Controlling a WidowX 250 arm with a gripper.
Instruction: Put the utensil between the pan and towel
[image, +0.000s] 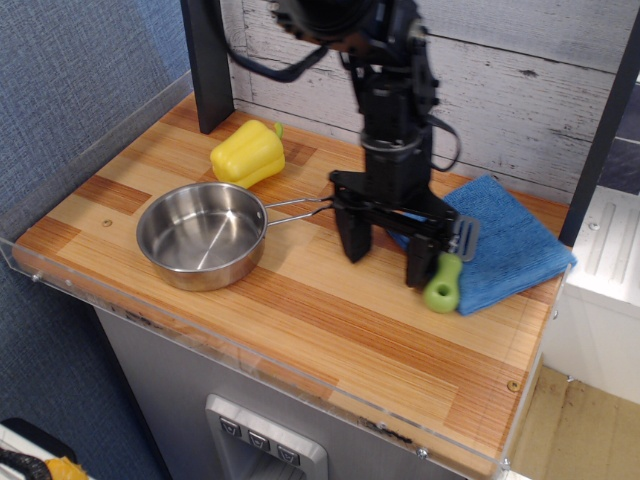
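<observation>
The utensil's grey slotted head (464, 238) lies over the blue towel (512, 252), so the blue towel will stay flat in place when I carry the utensil away.
The utensil (444, 280), a spatula with a lime-green handle and grey slotted head, lies on the front left edge of the blue towel (505, 250). Its handle points toward the table's front. The steel pan (200, 236) sits at the left, its wire handle reaching right toward the arm. My gripper (386, 252) is open and low over the wood between pan and towel. Its right finger (421, 262) is right beside the spatula's handle, seemingly touching it. Nothing is between the jaws.
A yellow bell pepper (247, 153) lies behind the pan. A dark post (208, 60) stands at the back left before the plank wall. A clear plastic rim (250, 360) runs along the table's front edge.
</observation>
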